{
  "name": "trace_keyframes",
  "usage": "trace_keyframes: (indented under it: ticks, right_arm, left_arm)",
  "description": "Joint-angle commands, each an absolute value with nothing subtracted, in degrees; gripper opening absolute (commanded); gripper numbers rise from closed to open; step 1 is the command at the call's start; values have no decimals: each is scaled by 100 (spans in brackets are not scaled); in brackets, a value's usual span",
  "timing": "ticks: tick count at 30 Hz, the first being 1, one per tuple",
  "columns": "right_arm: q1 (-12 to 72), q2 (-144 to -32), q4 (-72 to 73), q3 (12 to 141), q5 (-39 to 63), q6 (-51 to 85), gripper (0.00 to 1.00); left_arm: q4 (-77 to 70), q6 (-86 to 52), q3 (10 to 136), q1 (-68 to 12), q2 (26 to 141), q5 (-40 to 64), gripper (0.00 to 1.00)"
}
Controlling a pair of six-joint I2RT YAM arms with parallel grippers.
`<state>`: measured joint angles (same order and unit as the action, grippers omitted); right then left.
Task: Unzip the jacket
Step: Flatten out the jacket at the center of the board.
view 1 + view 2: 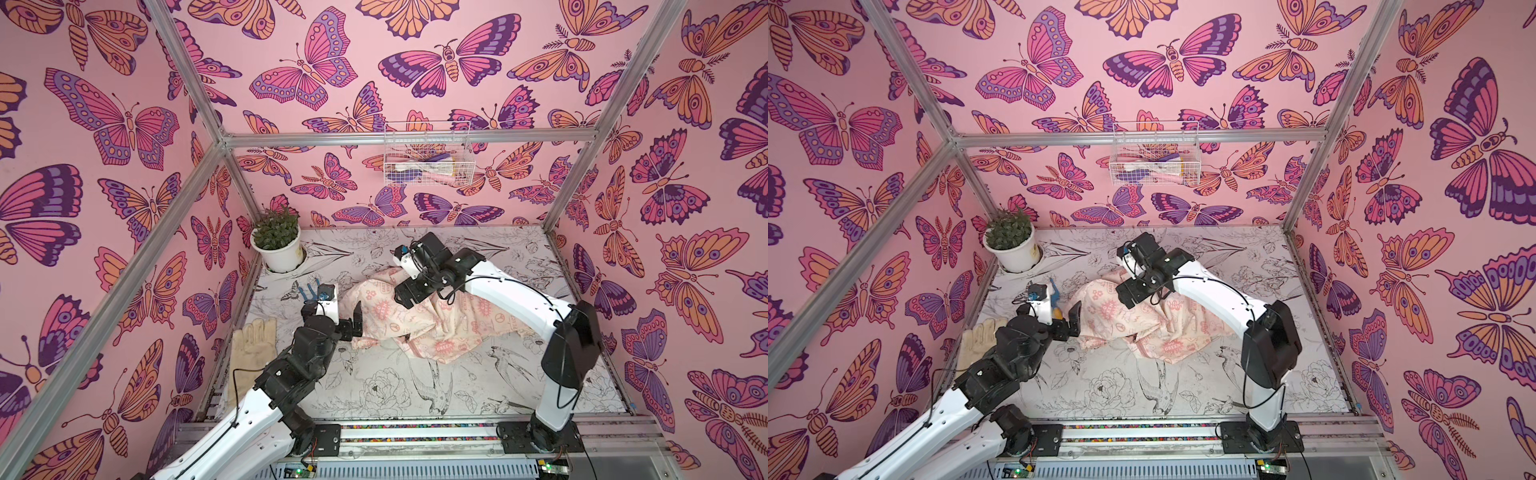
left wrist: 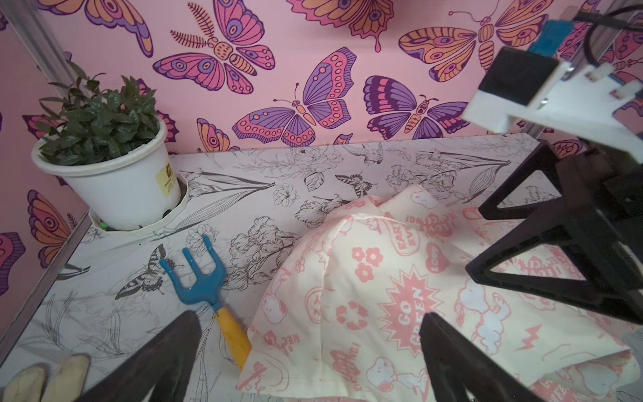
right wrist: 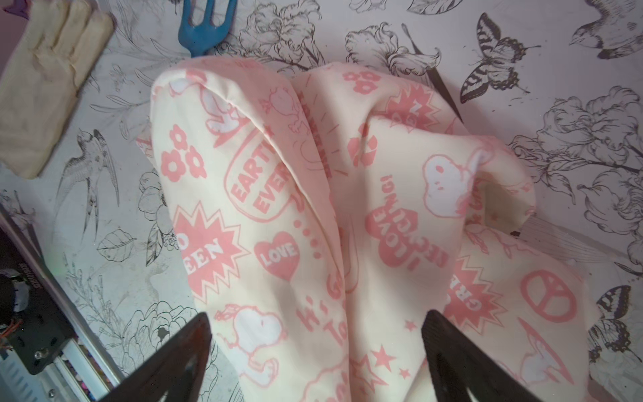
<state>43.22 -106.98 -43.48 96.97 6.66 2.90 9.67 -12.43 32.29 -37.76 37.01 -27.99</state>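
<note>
The jacket's bunched folds (image 1: 389, 299) cover the zipper under my right gripper, so my left gripper should part the near middle folds (image 1: 404, 340) and hold the cloth by the zipper.
The jacket (image 1: 432, 320) (image 1: 1142, 324) lies crumpled in the middle of the table, cream with pink slogans, hearts and peace signs. Its zipper does not show clearly in either wrist view. My left gripper (image 1: 334, 311) (image 2: 309, 318) stands open at the jacket's left edge. One finger is over the printed cloth (image 2: 348, 278) and the other is beside a rake handle. My right gripper (image 1: 409, 293) (image 3: 316, 318) hangs open just above the bunched far part of the jacket (image 3: 348, 209). Its black fingers (image 2: 504, 275) are spread wide and nothing is pinched.
A potted plant (image 1: 277, 245) stands in the back left corner. A blue hand rake with a yellow handle (image 2: 198, 275) lies left of the jacket, its handle end under the cloth. A beige glove (image 1: 253, 345) lies at the left edge. A wire basket (image 1: 428, 156) hangs on the back wall.
</note>
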Motion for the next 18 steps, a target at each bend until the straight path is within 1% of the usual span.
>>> trace_keyframes:
  ticks: [1,6,8,9,10,12,14,15,16,18]
  right_arm:
    - [4525,-11054,-4610,10124,415,58,95]
    - [4726,-11760,-4762,10688,406,-13,92]
    - [4779,-12082,-4889,10961,371,-50,88]
    - [4796,-12195,-4961,11082,333,-64,84]
    - [4815,-12323,-5067,11241,254,-56,75]
    - [4832,-12483,-5288,11504,114,-15,52]
    - [4847,-12436,-5394,11610,-74,32,18]
    - [4843,-12342,-5390,11599,-131,57,6]
    - [4843,-12211,-5375,11570,-261,127,0]
    - [4821,-11905,-5234,11419,-585,276,0]
  left_arm:
    - [1437,-1574,3055,-3638,3489,-2932,100]
    - [1606,-1630,2963,-3468,3230,-2827,100]
    - [1622,-1620,2937,-3403,3166,-2745,100]
    - [1621,-1624,2933,-3379,3148,-2726,100]
    - [1635,-1613,2927,-3348,3146,-2695,100]
    - [1683,-1595,2941,-3305,3146,-2650,100]
    - [1724,-1550,2959,-3262,3155,-2607,100]
    - [1722,-1539,2962,-3256,3171,-2606,100]
    - [1713,-1531,2971,-3241,3196,-2604,100]
    - [1663,-1412,2997,-3221,3280,-2456,100]
